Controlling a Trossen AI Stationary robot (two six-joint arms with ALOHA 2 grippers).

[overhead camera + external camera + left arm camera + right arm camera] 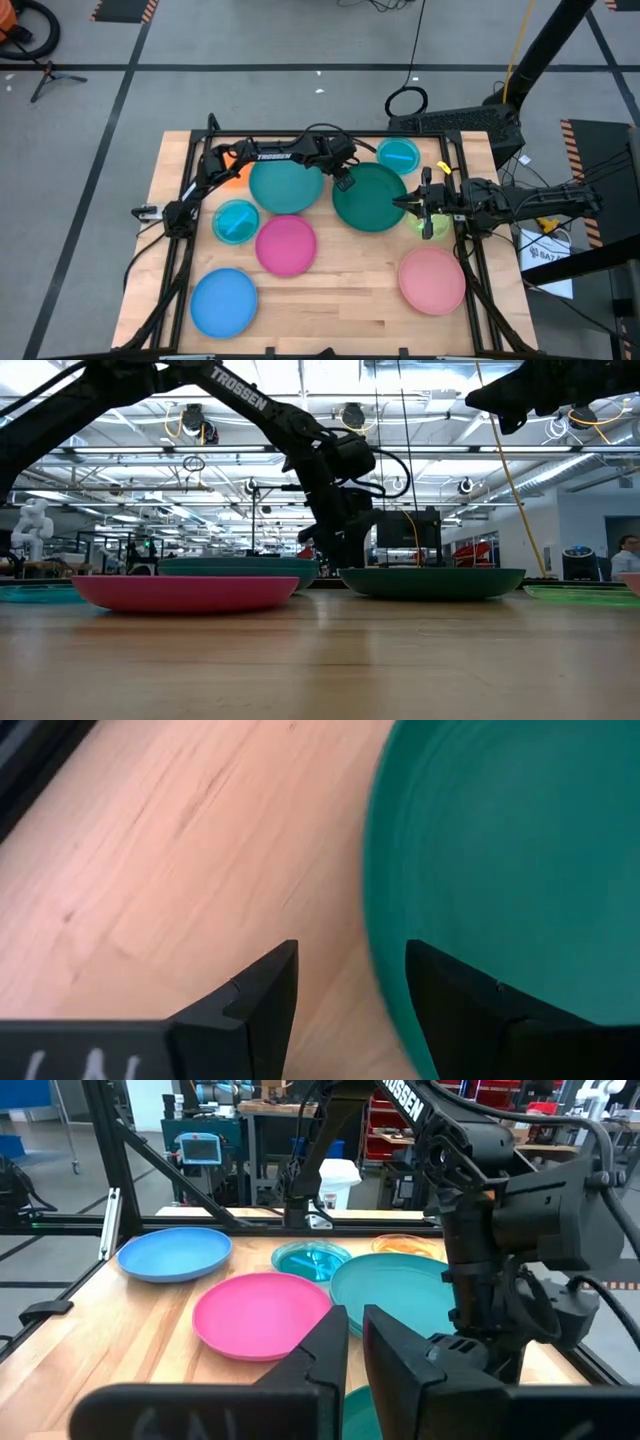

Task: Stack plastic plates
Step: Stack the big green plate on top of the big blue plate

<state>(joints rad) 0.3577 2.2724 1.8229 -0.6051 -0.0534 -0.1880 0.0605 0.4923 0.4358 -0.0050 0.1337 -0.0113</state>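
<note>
My gripper will stack the plates, and I expect the dark green plate [370, 198] to cover the teal plate [285, 187] completely, since the two look equally wide.
Round plastic plates lie flat on the wooden table. They include a teal one [287, 186], a dark green one [372, 198], a magenta one [286, 245], a blue one [224, 302], a pink one [432, 280] and two small cyan ones [398, 155] [236, 221]. An orange one [232, 167] shows under my left arm, and a lime one [431, 224] under my right. My left gripper [350, 955] is open, slanting down at the dark green plate's [510, 850] far-left rim, with one finger over the plate and one over bare wood. My right gripper [355, 1325] is slightly open, level and raised at the table's right side.
The teal plate sits just left of my left gripper [345, 182], almost touching the dark green plate. Bare wood [350, 300] lies in the near middle, between the blue and pink plates. Black frame rails [470, 270] run along both sides of the table.
</note>
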